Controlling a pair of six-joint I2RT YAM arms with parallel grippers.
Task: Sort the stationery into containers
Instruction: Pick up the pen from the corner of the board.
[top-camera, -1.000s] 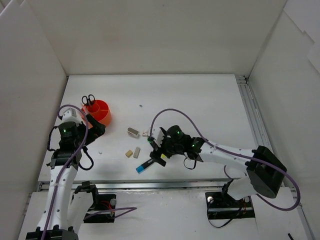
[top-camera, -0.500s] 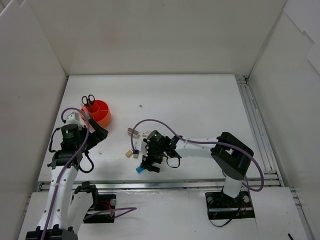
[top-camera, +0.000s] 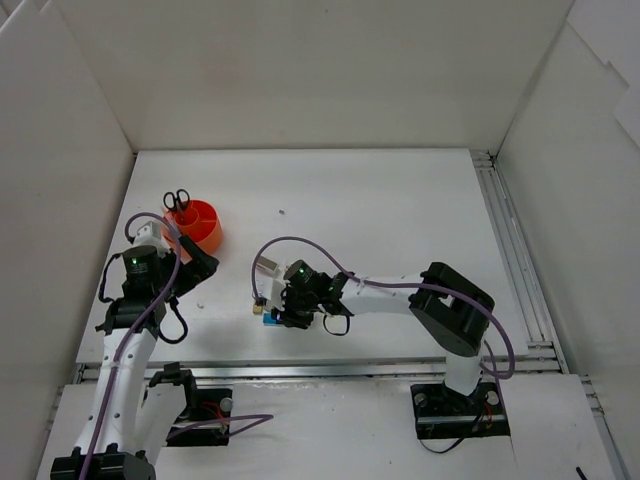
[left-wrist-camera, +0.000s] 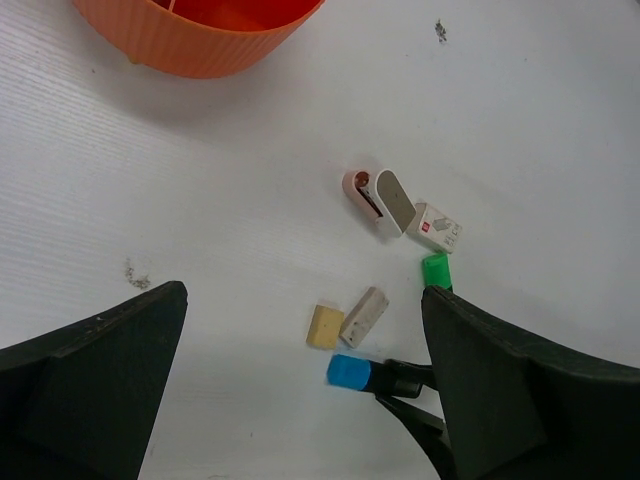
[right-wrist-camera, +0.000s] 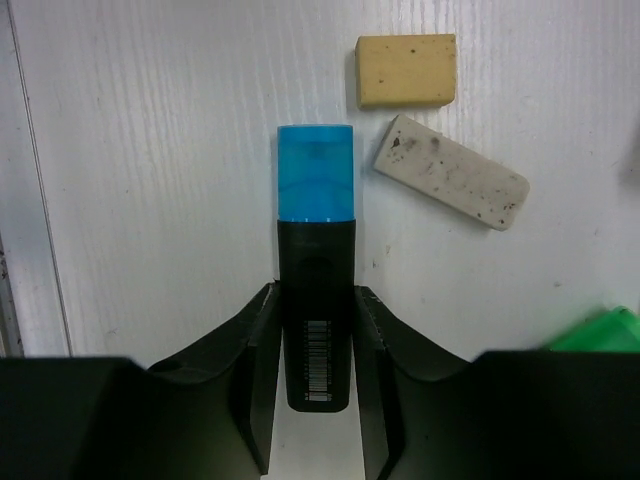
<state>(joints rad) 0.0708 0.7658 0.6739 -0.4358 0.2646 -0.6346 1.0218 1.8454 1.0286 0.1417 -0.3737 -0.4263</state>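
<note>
The orange-red holder (top-camera: 204, 226) is far away from my right gripper. Next, my right gripper picks up the highlighter and holds out its blue end (top-camera: 270, 319) to my left gripper.
A black highlighter with a blue end (right-wrist-camera: 315, 175) lies on the white table, and my right gripper (right-wrist-camera: 315, 292) is shut on its black barrel. Just past the blue end lie a beige eraser (right-wrist-camera: 407, 70) and a grey-white eraser (right-wrist-camera: 452, 187). A green highlighter end (right-wrist-camera: 600, 330) shows at the right edge. In the top view my right gripper (top-camera: 275, 318) is low near the table's front. The orange-red holder (top-camera: 197, 225) stands at the left with black-handled scissors (top-camera: 177, 200) upright in it. My left gripper (top-camera: 195, 265) hangs open beside the holder, empty.
In the left wrist view a small pinkish-white hinged piece (left-wrist-camera: 375, 197) and a small white box (left-wrist-camera: 437, 226) lie between the holder (left-wrist-camera: 200, 45) and the erasers (left-wrist-camera: 325, 326). White walls enclose the table on three sides. A metal rail (top-camera: 510, 250) runs along the right edge.
My right arm swung left and lowered over the blue-ended highlighter, then its jaws closed on the barrel. The highlighter has shifted slightly left. The left arm has barely moved.
</note>
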